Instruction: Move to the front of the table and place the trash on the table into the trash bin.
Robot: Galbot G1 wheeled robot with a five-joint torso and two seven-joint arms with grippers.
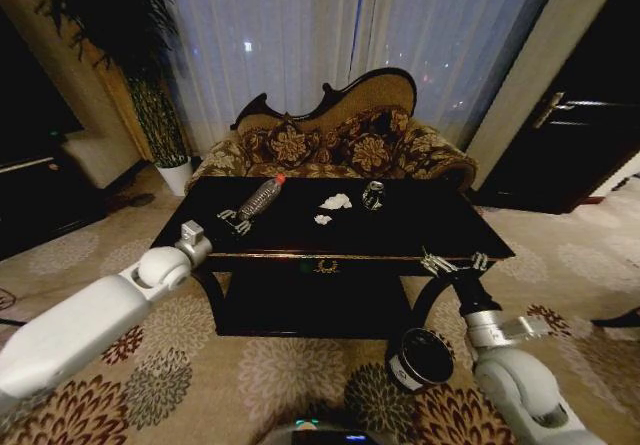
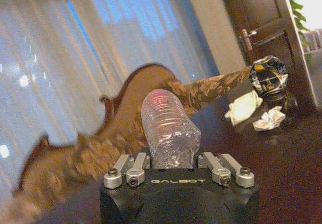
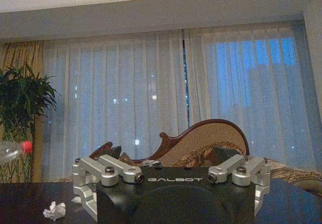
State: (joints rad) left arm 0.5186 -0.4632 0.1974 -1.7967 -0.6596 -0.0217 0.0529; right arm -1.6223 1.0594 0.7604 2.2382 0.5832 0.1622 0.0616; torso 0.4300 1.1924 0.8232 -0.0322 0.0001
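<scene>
I can see through the ribbed body behind the red cap (image 1: 281, 179), so I should expect to carry an empty bottle (image 1: 262, 196) to the trash bin.
Above the black table (image 1: 440, 227) a clear bottle (image 1: 262, 197) with a red cap is held in the air at the left. My left gripper (image 1: 236, 220) is shut on its base end. In the left wrist view the bottle (image 2: 168, 131) stands out straight from between the fingers. Two white paper wads (image 1: 335, 202) (image 1: 322, 219) and a silvery crushed item (image 1: 373, 195) sit mid-table, also seen as the wads (image 2: 244, 107) (image 2: 269, 118) and the silvery item (image 2: 269, 75). My right gripper (image 1: 452, 262) hangs open at the table's front right edge, above the trash bin (image 1: 420, 358) on the carpet.
An ornate sofa (image 1: 330, 140) stands right behind the table. A white plant pot (image 1: 176, 175) and a dark cabinet (image 1: 40, 200) are at the left, a dark door (image 1: 575, 135) at the right. Patterned carpet lies in front.
</scene>
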